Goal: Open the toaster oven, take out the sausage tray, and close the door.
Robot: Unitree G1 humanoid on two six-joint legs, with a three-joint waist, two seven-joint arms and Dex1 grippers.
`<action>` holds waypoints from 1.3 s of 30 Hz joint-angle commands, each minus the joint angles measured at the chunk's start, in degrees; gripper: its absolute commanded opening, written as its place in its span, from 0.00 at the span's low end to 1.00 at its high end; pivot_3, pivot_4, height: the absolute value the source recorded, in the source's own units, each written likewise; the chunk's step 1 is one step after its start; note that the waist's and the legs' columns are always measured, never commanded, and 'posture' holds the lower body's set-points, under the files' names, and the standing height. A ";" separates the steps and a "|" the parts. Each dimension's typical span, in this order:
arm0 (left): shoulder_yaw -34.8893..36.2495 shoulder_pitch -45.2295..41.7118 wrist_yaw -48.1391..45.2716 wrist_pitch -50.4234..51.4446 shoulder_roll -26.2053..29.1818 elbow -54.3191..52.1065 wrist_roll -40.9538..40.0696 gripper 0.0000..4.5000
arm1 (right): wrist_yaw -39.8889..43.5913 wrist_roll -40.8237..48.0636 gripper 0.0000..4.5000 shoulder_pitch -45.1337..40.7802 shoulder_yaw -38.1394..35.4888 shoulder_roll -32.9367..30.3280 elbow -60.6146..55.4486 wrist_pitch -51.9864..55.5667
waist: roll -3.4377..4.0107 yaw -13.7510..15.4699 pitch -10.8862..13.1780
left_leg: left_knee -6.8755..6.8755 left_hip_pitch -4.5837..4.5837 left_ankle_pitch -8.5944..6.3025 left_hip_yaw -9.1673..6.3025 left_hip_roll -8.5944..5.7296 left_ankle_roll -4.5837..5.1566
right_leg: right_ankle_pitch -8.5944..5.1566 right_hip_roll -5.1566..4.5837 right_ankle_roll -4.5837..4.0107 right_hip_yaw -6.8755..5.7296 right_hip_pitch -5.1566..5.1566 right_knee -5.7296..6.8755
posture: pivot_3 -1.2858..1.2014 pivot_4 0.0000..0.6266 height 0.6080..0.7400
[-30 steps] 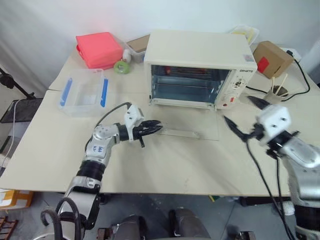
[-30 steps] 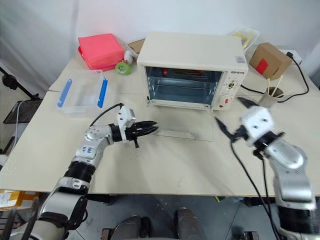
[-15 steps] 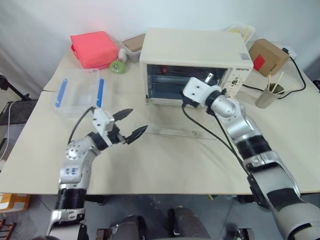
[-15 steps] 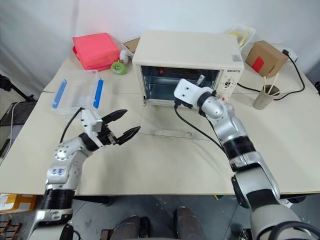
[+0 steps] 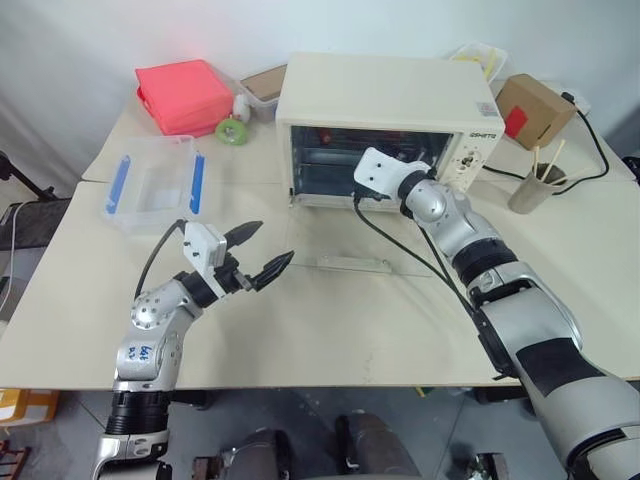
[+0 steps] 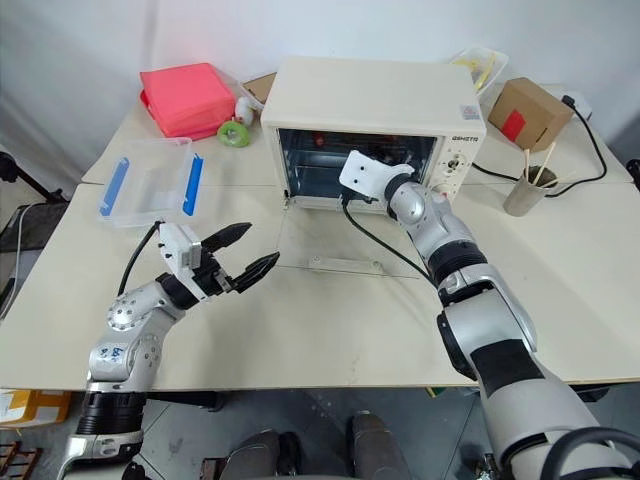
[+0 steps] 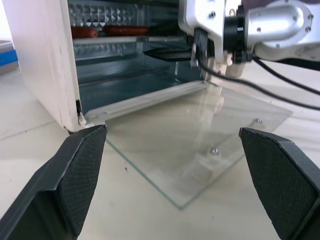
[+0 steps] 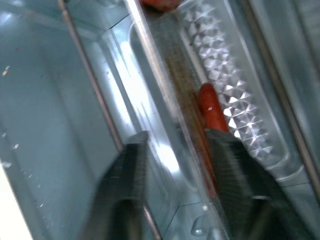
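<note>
The red sausages (image 7: pixel 125 31) lie loose behind the sausage tray's rim (image 7: pixel 129 39), so they will slide around but stay on the tray when the robot carries it.
The cream toaster oven (image 5: pixel 385 90) stands at the back of the table. Its glass door (image 5: pixel 370 235) lies flat and open, handle (image 5: pixel 355 264) nearest me. Inside on a rack sits the silver sausage tray (image 8: pixel 235 100) with red sausages (image 7: pixel 125 30). My right gripper (image 8: pixel 177 134) reaches into the oven mouth and is closing on the sausage tray's front rim, one finger on each side of it. My left gripper (image 5: pixel 275 241) hovers open above the table, left of the door and apart from it.
A clear plastic box with blue clips (image 5: pixel 155 185) sits at the left. A red box (image 5: pixel 185 95) and a green tape roll (image 5: pixel 232 131) lie behind it. A cardboard box (image 5: pixel 530 105), a cup of sticks (image 5: pixel 530 190) and a black cable (image 5: pixel 600 140) stand right of the oven.
My right arm swung from the table's right side into the oven and its fingers began closing on the tray rim. My left gripper drew back from the door handle and opened.
</note>
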 commanded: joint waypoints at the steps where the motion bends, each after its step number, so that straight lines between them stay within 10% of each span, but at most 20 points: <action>1: -0.88 -4.31 -1.05 -1.95 -0.43 3.08 -0.19 1.00 | -0.52 -0.23 0.07 -1.84 0.19 0.39 -0.37 -1.03 | -0.01 0.00 0.00 | 0.01 0.00 0.00 0.00 0.00 0.00 | 0.00 0.00 0.00 0.00 0.00 0.01 | 0.52 0.24 1.00; 18: 2.07 -37.54 -6.28 -12.21 -2.93 42.26 0.43 1.00 | 3.99 -2.56 0.00 1.33 0.21 -2.98 -13.33 -3.63 | -0.02 -1.14 0.00 | -0.06 -0.25 0.00 0.05 0.04 -0.01 | 0.00 0.03 0.00 -0.11 -0.32 0.35 | 0.52 0.24 1.00; 28: 2.73 -41.68 -10.34 -12.70 -3.00 50.78 0.96 1.00 | 19.26 -1.06 0.00 27.62 -3.94 -9.03 -58.48 11.02 | -0.03 -0.63 0.00 | 0.07 -0.31 0.00 0.00 0.06 -0.03 | 0.00 0.04 0.01 -0.13 -0.36 0.27 | 0.52 0.24 1.00; 39: 2.86 -40.68 -12.96 -5.26 -1.72 49.81 0.07 1.00 | 26.85 -3.15 0.00 42.29 -5.44 -10.19 -82.55 22.85 | -0.06 0.65 0.02 | 0.16 -0.28 0.02 0.10 0.04 -0.06 | 0.00 0.03 0.01 -0.07 -0.36 0.26 | 0.52 0.24 1.00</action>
